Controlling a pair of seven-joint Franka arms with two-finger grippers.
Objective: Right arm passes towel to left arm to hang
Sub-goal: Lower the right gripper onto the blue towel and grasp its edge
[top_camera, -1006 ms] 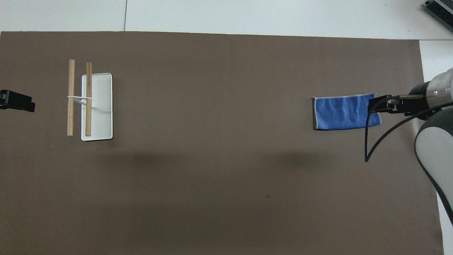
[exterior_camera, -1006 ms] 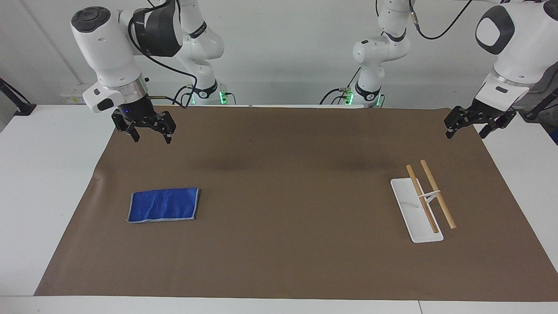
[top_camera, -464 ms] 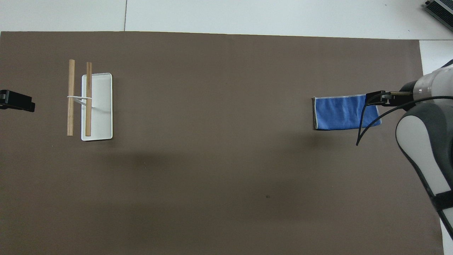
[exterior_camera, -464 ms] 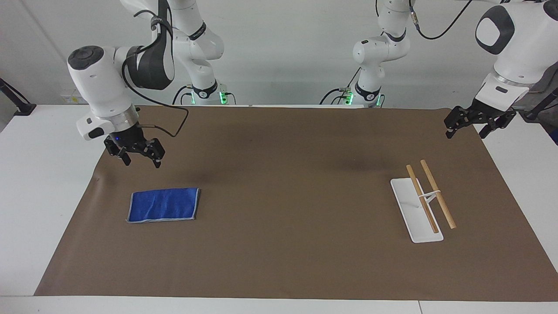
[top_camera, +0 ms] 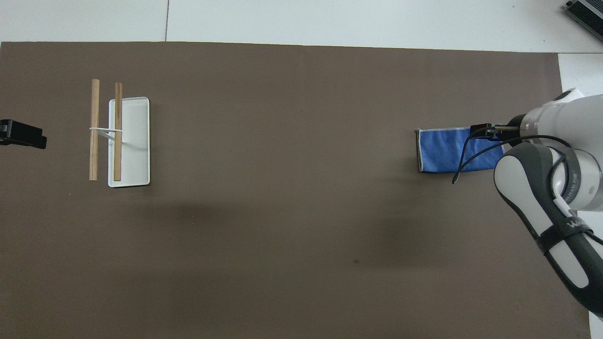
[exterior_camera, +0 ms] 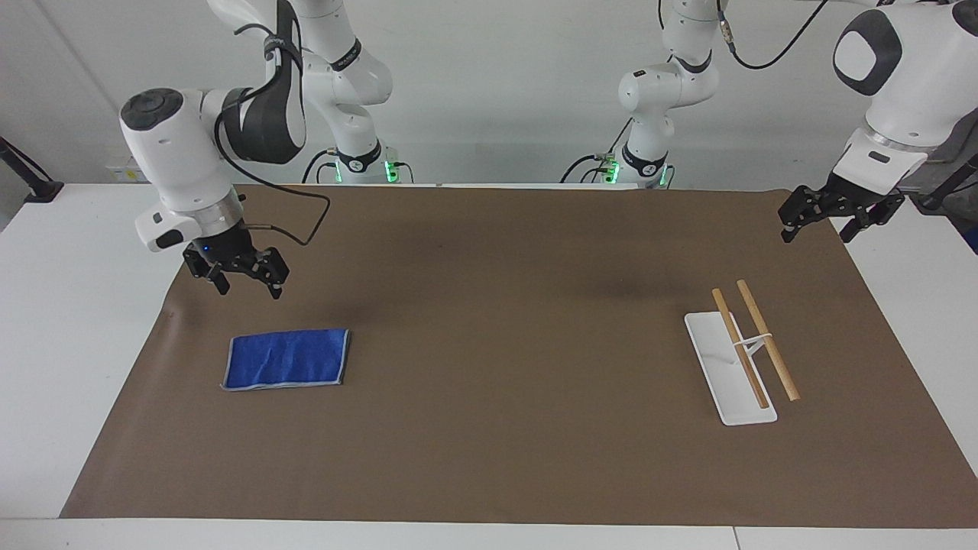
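The blue towel (exterior_camera: 316,363) is lying flat and free under the robot's open right gripper, so that gripper should keep moving down toward the towel's middle (exterior_camera: 285,357) until its fingers pinch a fold.
The blue towel (exterior_camera: 286,358) lies flat on the brown mat (exterior_camera: 504,344) at the right arm's end of the table; it also shows in the overhead view (top_camera: 445,150). My right gripper (exterior_camera: 250,292), with its blue wrist light, is open and empty in the air, above the towel itself. In the overhead view its arm (top_camera: 541,183) covers one end of the towel. My left gripper (exterior_camera: 819,230) is open and empty, raised high over the mat at the left arm's end, where that arm waits. Only its tip (top_camera: 22,134) shows from overhead.
A white rack base (exterior_camera: 729,371) with two raised wooden bars (exterior_camera: 766,340) stands on the mat toward the left arm's end; it shows from overhead too (top_camera: 129,141). A loose black cable (exterior_camera: 298,221) loops from the right wrist.
My right gripper has come down and moved over toward the towel, then shifted slightly along it in the last half second. The towel, the rack and the left arm have not moved.
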